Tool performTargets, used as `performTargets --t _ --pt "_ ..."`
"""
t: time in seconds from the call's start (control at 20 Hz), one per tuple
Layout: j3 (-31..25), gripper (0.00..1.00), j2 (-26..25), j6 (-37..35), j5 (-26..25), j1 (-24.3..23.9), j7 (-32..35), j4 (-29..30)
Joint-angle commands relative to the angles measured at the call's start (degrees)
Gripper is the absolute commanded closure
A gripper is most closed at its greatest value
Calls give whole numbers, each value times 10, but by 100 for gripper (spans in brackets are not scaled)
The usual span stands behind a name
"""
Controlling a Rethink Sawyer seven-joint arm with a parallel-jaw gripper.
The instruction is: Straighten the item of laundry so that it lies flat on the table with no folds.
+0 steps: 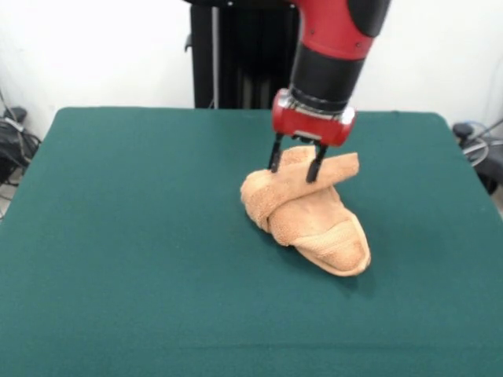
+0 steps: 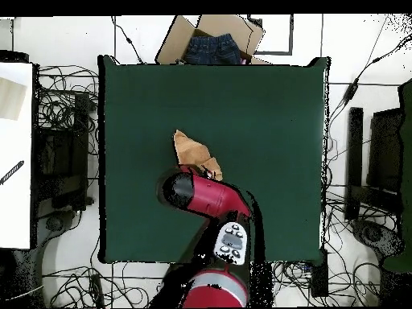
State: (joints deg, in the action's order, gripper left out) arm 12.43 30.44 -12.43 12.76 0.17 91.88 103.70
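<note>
The peach towel [image 1: 310, 217] will drop open and hang down long when I lift it, because the rolled fold's end [image 1: 346, 166] sticks out freely across the heap.
The peach towel [image 1: 314, 220] lies bunched and twisted in a heap right of the middle of the green table [image 1: 126, 236]. One rolled fold crosses over the top of the heap. My gripper [image 1: 295, 166] leans over the heap's far top, its fingers slanting down to the left. Its two black fingers [image 1: 275, 157] are apart, one on each side of the top fold, touching the cloth. In the overhead view the towel [image 2: 191, 149] shows partly, sticking out from under the red arm [image 2: 205, 195], which hides the gripper.
A cardboard box [image 2: 181, 36] with blue jeans in it [image 2: 213, 50] stands beyond the table's far edge in the overhead view. Cables and equipment lie on the floor round the table. The black pedestal [image 1: 236, 55] rises behind the table.
</note>
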Motion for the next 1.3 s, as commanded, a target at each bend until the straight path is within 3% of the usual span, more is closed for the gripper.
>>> performTargets --t 0.05,0.45,0.6,0.85,1.3 --pt "-87 0 -53 85 -1 -61 121 31" --pt "-105 0 -85 133 -14 -77 117 22" --pt "-79 0 -86 168 -23 -49 115 21" --pt "-63 0 -64 166 -2 -19 134 50" --pt "-75 0 -74 179 -5 -28 134 52"
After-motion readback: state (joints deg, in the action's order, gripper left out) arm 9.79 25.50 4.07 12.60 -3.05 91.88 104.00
